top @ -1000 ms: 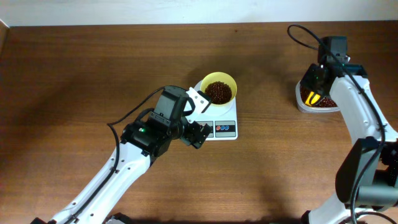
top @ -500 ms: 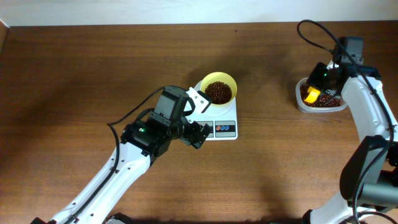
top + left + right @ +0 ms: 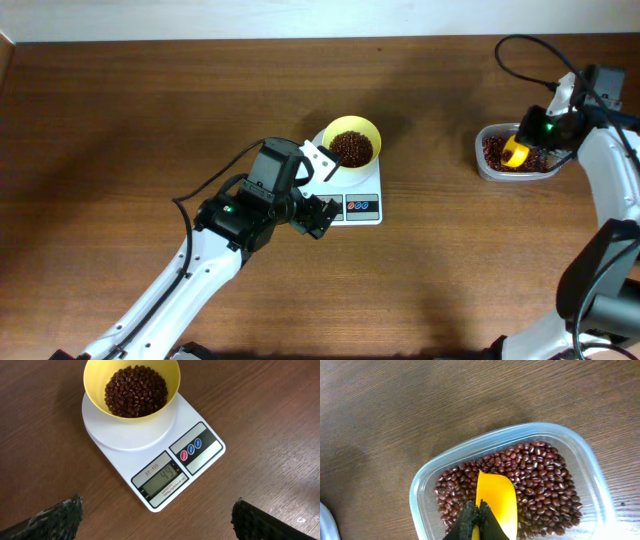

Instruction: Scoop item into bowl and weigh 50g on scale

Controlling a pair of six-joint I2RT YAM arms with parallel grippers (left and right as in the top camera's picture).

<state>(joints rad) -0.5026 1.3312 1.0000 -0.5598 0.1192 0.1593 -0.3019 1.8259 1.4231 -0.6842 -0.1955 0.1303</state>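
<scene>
I should use my right gripper to lift the scoop with just a few beans and pour some into the pale-yellow bowl (image 3: 352,143), because the scale's display (image 3: 161,480) shows slightly less than 50g.
The pale-yellow bowl (image 3: 352,141) stands on the white scale (image 3: 362,194) and holds dark reddish-brown beans (image 3: 135,391). In the left wrist view the bowl (image 3: 172,375) sits on the scale (image 3: 127,440), whose display reads 49. My left gripper (image 3: 157,520) is open and empty, just in front of the scale. My right gripper (image 3: 479,520) is shut on the yellow scoop (image 3: 496,500), which is scooping up beans (image 3: 545,472) from the clear tub (image 3: 515,152) at the right.
The clear tub (image 3: 422,485) sits on the brown table near the right edge, well to the right of the scale. A pale wall edge runs along the table's far side.
My right arm swung right and lowered the scoop flatter over the tub's beans. The left arm, bowl and scale have not moved.
</scene>
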